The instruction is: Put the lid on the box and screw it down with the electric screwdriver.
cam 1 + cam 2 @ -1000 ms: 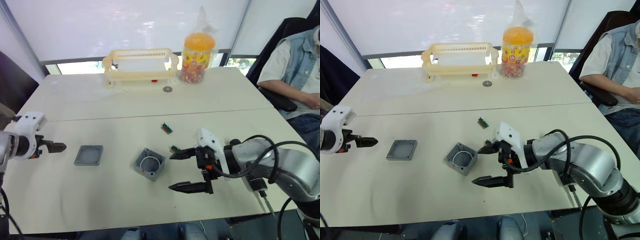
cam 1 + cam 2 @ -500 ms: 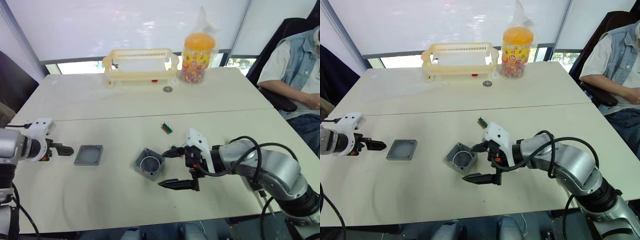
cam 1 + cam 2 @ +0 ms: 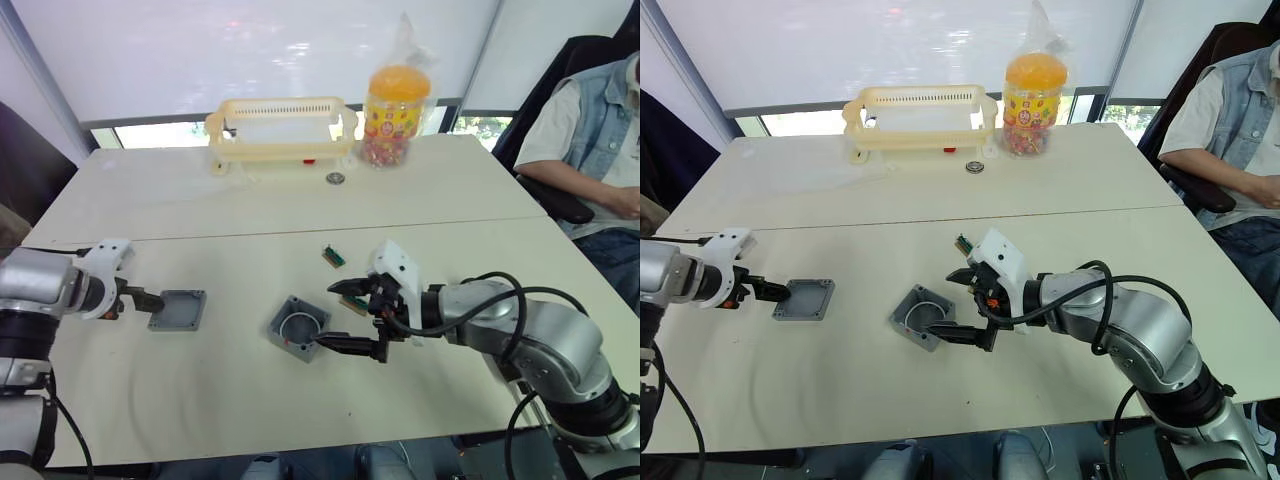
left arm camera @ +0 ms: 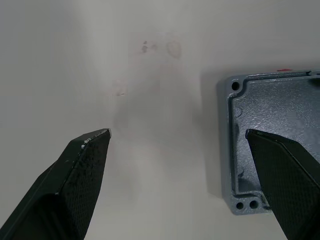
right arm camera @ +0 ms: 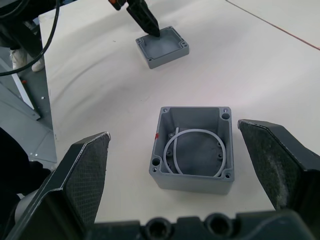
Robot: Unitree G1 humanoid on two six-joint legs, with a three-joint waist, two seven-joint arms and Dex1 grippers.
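The box's rim has a red mark (image 5: 157,135). I should expect a matching mark on the lid's hidden side (image 3: 177,310) when I turn the lid over.
The grey box (image 3: 299,327) sits open-topped near the table's front middle, a white wire loop inside it (image 5: 194,148). My right gripper (image 3: 326,315) is open at the box's right side, one finger beyond it and one in front. The flat grey lid (image 3: 178,310) lies to the left of the box. My left gripper (image 4: 177,132) is open at the lid's left edge, with one finger (image 4: 285,170) over the lid (image 4: 260,110) and the other over bare table. The electric screwdriver is partly hidden beneath my right arm.
A small green-brown block (image 3: 334,256) lies just behind the right gripper. At the back stand a cream basket (image 3: 282,128), a coin (image 3: 335,178) and an orange-lidded candy jar (image 3: 396,115). A person (image 3: 600,130) sits at the far right.
My right gripper has moved left up to the box, its fingers now flanking the box's right side. My left gripper has moved right until it reaches the lid's edge.
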